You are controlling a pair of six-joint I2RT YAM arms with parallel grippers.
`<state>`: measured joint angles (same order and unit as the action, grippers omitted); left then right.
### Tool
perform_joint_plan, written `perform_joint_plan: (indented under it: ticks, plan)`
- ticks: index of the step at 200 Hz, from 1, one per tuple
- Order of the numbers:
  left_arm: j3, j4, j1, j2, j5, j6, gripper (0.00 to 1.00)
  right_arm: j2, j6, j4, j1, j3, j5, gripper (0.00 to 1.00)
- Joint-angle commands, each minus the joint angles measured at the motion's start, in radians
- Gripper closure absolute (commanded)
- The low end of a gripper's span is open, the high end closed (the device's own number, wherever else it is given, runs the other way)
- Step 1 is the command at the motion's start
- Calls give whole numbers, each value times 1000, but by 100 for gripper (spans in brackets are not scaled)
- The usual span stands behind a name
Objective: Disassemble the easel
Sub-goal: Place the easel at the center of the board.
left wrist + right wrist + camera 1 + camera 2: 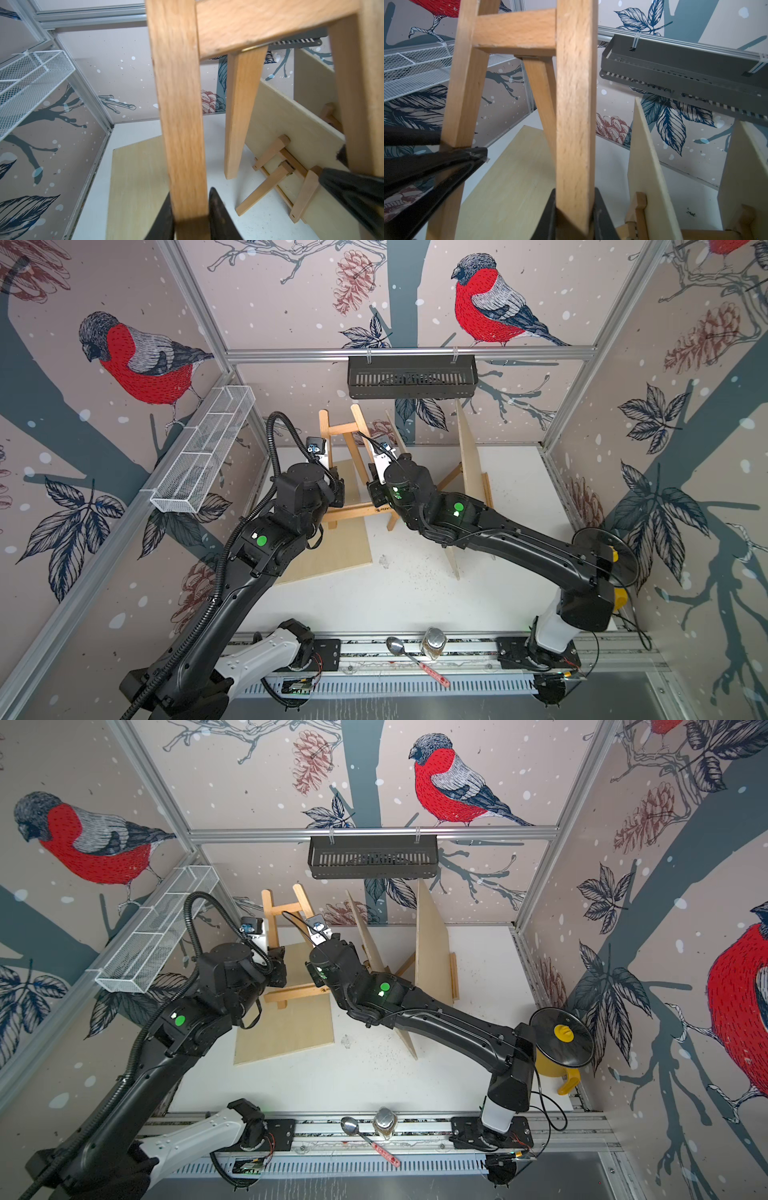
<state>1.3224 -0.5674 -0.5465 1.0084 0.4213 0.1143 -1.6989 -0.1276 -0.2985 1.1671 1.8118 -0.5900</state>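
The plywood panels (432,940) are in the way between the easel and the free space (489,969) beyond, so the robot's left gripper should open and its right gripper should raise the easel over the panels.
A wooden easel (340,429) (286,909) is held up in the air, its feet above the table and a flat plywood panel (332,556) (286,1036). In the left wrist view my left gripper (191,212) is shut on the easel's left front leg (178,104), one finger on each side. My right gripper (575,207) is shut on the right front leg (575,104) at about the same height. Each gripper also shows in the other wrist view: the right one (353,187) and the left one (446,145). In both top views the wrists hide the fingertips.
Two more plywood panels on small easels (469,456) (451,556) stand just right of my right gripper. A white mesh basket (203,448) hangs on the left wall and a black basket (411,377) on the back rail. A spoon (407,655) and a jar (432,643) lie on the front rail.
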Motion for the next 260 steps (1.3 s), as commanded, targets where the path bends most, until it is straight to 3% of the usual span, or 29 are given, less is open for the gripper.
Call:
perform_joint_plan:
  ticks: [1,68,129,202,219,260]
  plan:
    - [0,34,4,1,57,-16,67,34,33,23,-8,-5,87,92]
    - [7,29,5,-35,84,-16,56,145,9,79,-69,-55,282,94]
    - [4,30,4,-178,59,27,51,263,32,158,-132,-55,374,94]
    - [-5,177,4,-249,-315,41,35,274,43,183,-233,-42,436,94]
    - [-11,189,3,-245,-287,50,35,271,55,185,-240,-39,424,94]
    - [4,87,4,-261,-15,76,35,379,92,195,-336,-79,323,94]
